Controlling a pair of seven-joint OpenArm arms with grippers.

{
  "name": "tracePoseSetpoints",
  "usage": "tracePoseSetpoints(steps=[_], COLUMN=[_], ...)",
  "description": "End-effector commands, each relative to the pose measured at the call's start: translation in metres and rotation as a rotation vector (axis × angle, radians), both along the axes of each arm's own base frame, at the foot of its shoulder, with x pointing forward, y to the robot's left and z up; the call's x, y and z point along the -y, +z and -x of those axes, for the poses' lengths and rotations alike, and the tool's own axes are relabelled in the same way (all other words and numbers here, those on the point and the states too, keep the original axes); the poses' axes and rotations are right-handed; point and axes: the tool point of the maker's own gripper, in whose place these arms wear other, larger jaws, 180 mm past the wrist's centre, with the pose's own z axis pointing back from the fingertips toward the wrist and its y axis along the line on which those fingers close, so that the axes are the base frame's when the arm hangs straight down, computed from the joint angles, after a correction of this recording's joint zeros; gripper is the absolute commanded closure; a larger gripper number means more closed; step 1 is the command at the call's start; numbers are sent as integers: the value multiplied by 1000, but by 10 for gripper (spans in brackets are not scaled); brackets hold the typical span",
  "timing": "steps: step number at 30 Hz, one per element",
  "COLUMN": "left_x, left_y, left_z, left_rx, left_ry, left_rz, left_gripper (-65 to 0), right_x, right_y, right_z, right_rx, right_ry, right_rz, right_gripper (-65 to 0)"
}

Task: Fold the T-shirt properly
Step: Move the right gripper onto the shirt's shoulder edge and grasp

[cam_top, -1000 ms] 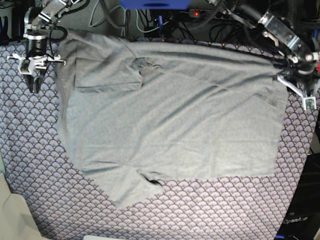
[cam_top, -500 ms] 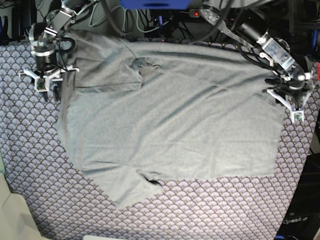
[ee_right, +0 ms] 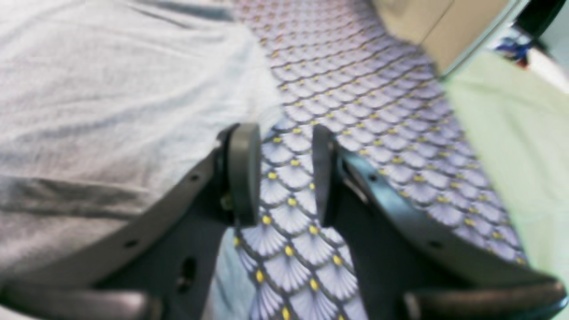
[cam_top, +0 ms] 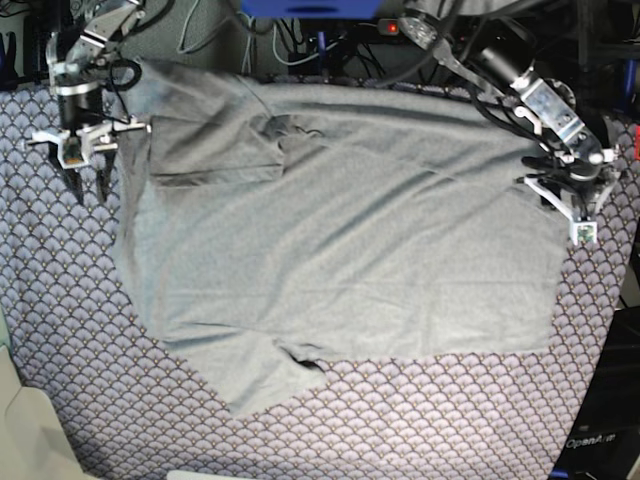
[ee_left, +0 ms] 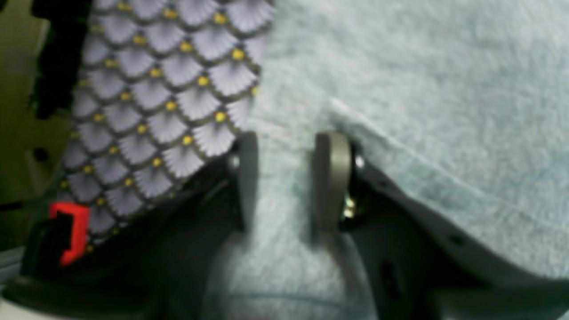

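Note:
Only tablecloth (cam_top: 91, 194) is between my right gripper's open fingers next to the T-shirt's edge, so next I move my right gripper back in over the folded sleeve's corner (cam_top: 157, 184).
The light grey T-shirt (cam_top: 340, 240) lies spread flat on the purple scallop tablecloth (cam_top: 450, 420), one sleeve folded in near the collar (cam_top: 215, 150). My right gripper (cam_top: 90, 188) hangs at the shirt's left edge. In the right wrist view it (ee_right: 282, 173) is open with only tablecloth (ee_right: 355, 89) between its fingers, and the shirt (ee_right: 111, 89) lies just beside its left finger. My left gripper (cam_top: 556, 205) sits over the shirt's upper right corner. In the left wrist view it (ee_left: 289, 178) stands open with grey fabric (ee_left: 422, 89) showing between its fingers.
Cables and dark equipment (cam_top: 320, 30) crowd the table's back edge. A pale object (cam_top: 25, 430) sits at the front left corner. The right wrist view shows a beige box (ee_right: 444, 31) and a pale green surface (ee_right: 511, 133) beyond the cloth.
My right gripper has opened and shifted slightly toward the shirt's left edge. The left arm has moved inward from the table's right side onto the shirt's corner.

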Motion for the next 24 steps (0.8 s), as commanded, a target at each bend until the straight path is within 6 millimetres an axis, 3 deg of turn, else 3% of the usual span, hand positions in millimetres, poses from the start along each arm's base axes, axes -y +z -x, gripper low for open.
tracePoseSetpoints(steps=[1, 6, 9, 24], left_x=[-8, -7, -8, -10], left_y=[16, 15, 15, 12], left_z=[-10, -8, -7, 0], left_rx=[47, 44, 41, 23], left_ry=[2, 2, 2, 8], left_rz=[-30, -29, -32, -38], left_gripper=[-218, -218, -218, -218], right_x=[-8, -39, -52, -61], right_y=[7, -10, -15, -36], right_z=[1, 17, 17, 2], right_rx=[32, -28, -45, -61], right_ry=[31, 120, 155, 153], right_rz=[-4, -35, -52, -128], right_gripper=[-211, -211, -211, -214])
